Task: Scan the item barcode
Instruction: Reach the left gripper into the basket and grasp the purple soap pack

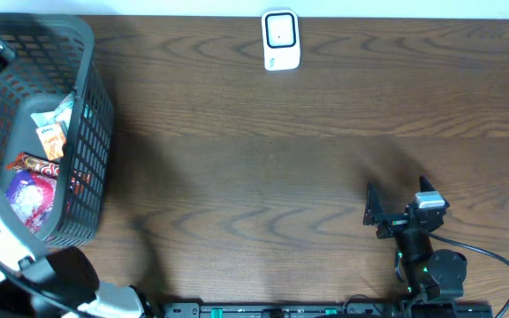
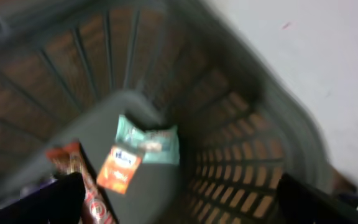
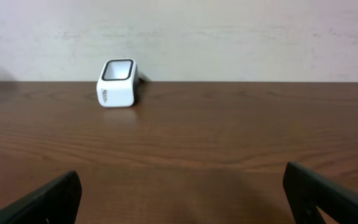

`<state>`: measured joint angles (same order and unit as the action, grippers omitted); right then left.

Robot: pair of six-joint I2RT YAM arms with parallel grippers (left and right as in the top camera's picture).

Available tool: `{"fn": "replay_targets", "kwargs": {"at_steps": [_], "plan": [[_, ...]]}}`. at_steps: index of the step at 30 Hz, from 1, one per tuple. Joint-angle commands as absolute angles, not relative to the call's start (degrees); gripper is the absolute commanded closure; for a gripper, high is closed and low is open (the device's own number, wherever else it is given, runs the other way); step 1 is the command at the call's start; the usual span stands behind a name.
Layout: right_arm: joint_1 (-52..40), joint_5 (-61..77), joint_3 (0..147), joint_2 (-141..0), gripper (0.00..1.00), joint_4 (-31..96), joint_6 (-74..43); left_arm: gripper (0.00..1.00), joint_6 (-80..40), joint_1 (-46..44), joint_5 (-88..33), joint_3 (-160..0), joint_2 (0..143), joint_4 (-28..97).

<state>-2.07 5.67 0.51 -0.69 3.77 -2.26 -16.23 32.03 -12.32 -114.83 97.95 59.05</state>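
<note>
The purple-pink packet (image 1: 31, 200) is lying uncovered at the near end of the grey basket, so the robot's left gripper should keep moving down there with its fingers open until they are on both sides of the packet (image 1: 37, 188).
Several packaged items lie in the grey basket (image 1: 94, 66): a teal packet (image 2: 148, 140), an orange packet (image 2: 120, 169), a red-brown bar (image 2: 87, 186) and a purple-pink soap pack (image 1: 32, 196). The white barcode scanner (image 1: 281, 40) stands at the table's far edge and also shows in the right wrist view (image 3: 118, 83). My left gripper (image 2: 182, 200) hangs open above the basket's inside, nothing between its fingers. Open and empty too, my right gripper (image 1: 398, 199) hovers low over the bare table at the near right, pointing toward the scanner.
The basket's mesh walls (image 2: 241, 174) rise around the items at the table's left end. Brown wooden tabletop (image 1: 263, 168) stretches between basket, scanner and right arm. A pale wall (image 3: 229, 37) stands behind the scanner.
</note>
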Motion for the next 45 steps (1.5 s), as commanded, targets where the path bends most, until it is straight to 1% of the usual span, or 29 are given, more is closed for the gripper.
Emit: {"fn": "replay_targets", "kwargs": {"at_steps": [1, 4, 6, 13, 16, 21, 31, 40, 44, 45], "plan": [[-2.6, 5.5, 0.3, -0.4, 0.01, 3.8, -1.4, 0.02, -23.4, 33.1, -8.6, -115.7, 100.3, 62.6], [-2.6, 5.5, 0.3, -0.4, 0.01, 3.8, -1.4, 0.02, -34.2, 33.1, 5.7, -115.7, 102.8, 68.4], [-2.6, 5.5, 0.3, -0.4, 0.01, 3.8, -1.4, 0.02, -36.2, 33.1, 9.8, -115.7, 104.2, 70.7], [-2.6, 5.5, 0.3, -0.4, 0.01, 3.8, -1.4, 0.02, -36.8, 33.1, 11.7, -114.9, 109.6, 75.4], [-2.6, 5.5, 0.3, -0.4, 0.01, 3.8, -1.4, 0.02, -39.5, 33.1, 11.7, -113.7, 111.8, 77.4], [-2.6, 5.5, 0.3, -0.4, 0.01, 3.8, -1.4, 0.02, -43.3, 33.1, 13.5, -108.3, 113.9, 77.1], [-2.6, 5.5, 0.3, -0.4, 0.01, 3.8, -1.4, 0.02, -44.7, 33.1, 16.0, -95.5, 113.9, 67.1], [-2.6, 5.5, 0.3, -0.4, 0.01, 3.8, -1.4, 0.01, -44.9, 33.1, 15.9, -87.4, 113.9, 61.7], [-2.6, 5.5, 0.3, -0.4, 0.01, 3.8, -1.4, 0.13, -45.0, 33.1, 15.9, -85.1, 113.9, 60.9], [-2.6, 5.5, 0.3, -0.4, 0.01, 3.8, -1.4, 0.18, -44.9, 33.1, 15.9, -84.8, 113.9, 60.7]]}}
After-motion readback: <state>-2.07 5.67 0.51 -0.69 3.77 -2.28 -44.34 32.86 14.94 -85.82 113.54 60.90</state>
